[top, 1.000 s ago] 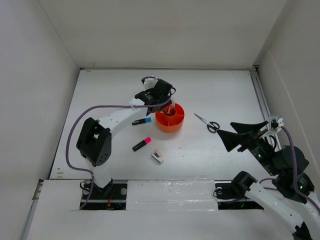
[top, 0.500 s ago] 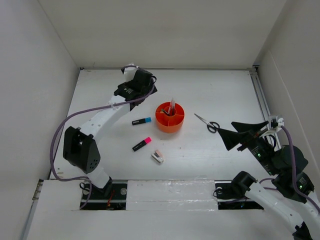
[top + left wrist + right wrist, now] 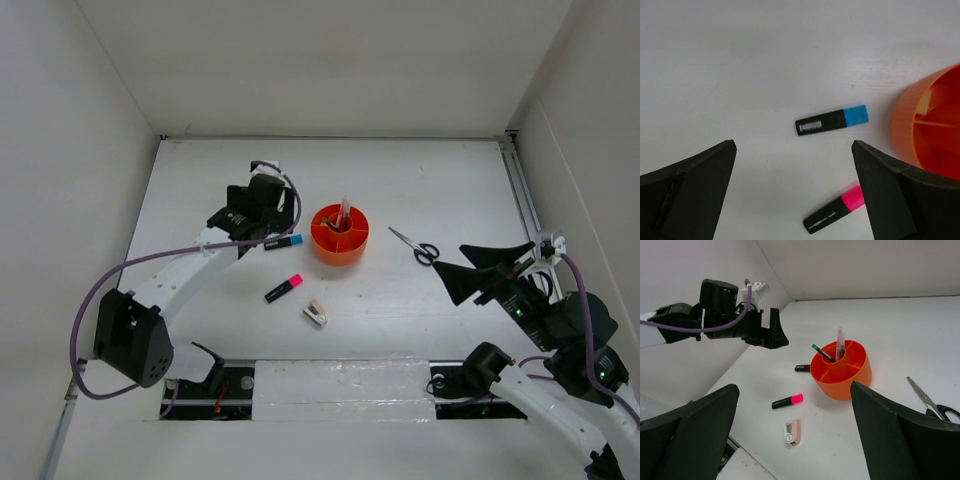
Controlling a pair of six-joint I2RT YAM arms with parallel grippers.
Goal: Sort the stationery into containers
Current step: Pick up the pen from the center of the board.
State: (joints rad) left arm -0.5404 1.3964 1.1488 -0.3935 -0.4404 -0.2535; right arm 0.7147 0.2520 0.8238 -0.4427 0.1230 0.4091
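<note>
My left gripper continues to go down and turns until its fingers straddle the black body point(image 3: 821, 123), as the blue-capped marker point(image 3: 284, 242) lies clear of the orange organiser.
The orange organiser point(image 3: 340, 240) stands mid-table with a pink pen point(image 3: 344, 212) and a thin black pen point(image 3: 822, 353) upright in its central cup. The blue-capped marker point(image 3: 284, 242) lies just left of it, and the pink-capped marker point(image 3: 284, 288) and pink-white clip point(image 3: 316, 314) lie nearer. The scissors point(image 3: 415, 246) lie to its right. My left gripper point(image 3: 268, 222) is open and empty, hovering over the blue-capped marker point(image 3: 831, 121). My right gripper point(image 3: 455, 260) is open and empty, raised beside the scissors.
White walls close in the table on the left, back and right. A taped strip runs along the near edge point(image 3: 340, 385) between the arm bases. The organiser point(image 3: 925, 125) is close on the right in the left wrist view.
My left gripper left the organiser with the pink pen standing in the cup, swung back and left, then came nearer to hover by the blue-capped marker. The right arm has not moved.
</note>
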